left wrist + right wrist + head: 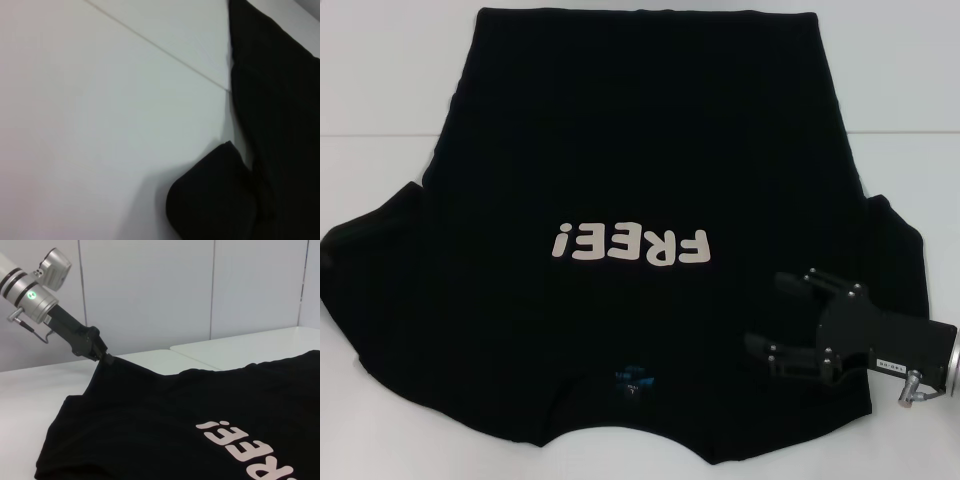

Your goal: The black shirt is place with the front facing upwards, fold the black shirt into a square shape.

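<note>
The sleeve's end is pinched in my left gripper, and the shirt's body next to it is flat. I should keep folding the sleeve inward until it lies there.
The black shirt lies spread flat on the white table, front up, with its white "FREE!" lettering upside down to me and the blue neck label near the front edge. My right gripper is open, low over the shirt's near right shoulder, with cloth beneath its fingers. My left gripper shows only in the right wrist view, at the shirt's far left side, pinched on a raised point of cloth. The left wrist view shows a sleeve held up off the table.
White table surrounds the shirt at the back and on both sides, with a seam line across it. Pale wall panels stand behind the left arm.
</note>
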Robot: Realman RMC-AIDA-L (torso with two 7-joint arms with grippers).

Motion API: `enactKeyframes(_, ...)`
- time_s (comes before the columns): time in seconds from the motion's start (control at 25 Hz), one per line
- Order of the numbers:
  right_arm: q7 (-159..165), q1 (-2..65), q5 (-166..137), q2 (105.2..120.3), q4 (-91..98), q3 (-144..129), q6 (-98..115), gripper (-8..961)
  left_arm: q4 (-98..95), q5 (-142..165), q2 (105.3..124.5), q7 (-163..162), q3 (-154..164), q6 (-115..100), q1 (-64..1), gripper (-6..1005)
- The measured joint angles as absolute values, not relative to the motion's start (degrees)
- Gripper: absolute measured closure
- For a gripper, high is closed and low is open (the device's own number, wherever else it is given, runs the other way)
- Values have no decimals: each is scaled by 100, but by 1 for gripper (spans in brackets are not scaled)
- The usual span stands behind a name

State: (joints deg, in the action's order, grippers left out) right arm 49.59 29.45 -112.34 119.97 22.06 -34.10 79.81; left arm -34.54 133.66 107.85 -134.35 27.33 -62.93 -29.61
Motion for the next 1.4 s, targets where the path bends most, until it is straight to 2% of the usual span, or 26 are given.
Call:
enactKeyframes(0.4,4963,2936,-11232,11997,2206,-3410,7981,11,-3688,13363,10712,-13573,2754,-6379,-3149,988)
enactKeyframes(0.72,4961,2935,-11232,12005,2206,-3410,7980,11,-3734,13316,10783,-13559,2745,-6684,-3158,986)
enactKeyframes(0.84,4962,2930,-11232,12006,2201,-3410,7980,11,-3930,13313,10914,-13554,2779,-6848,-3265,986)
enactKeyframes(1.12,4937,2922,-11233,12001,2122,-3438,7976,11,-4504,13360,11376,-13597,3497,-6934,-3611,984)
enactKeyframes(1.4,4939,2907,-11233,12002,2028,-3463,7980,11,-4512,13369,11674,-13708,4324,-6731,-3832,983)
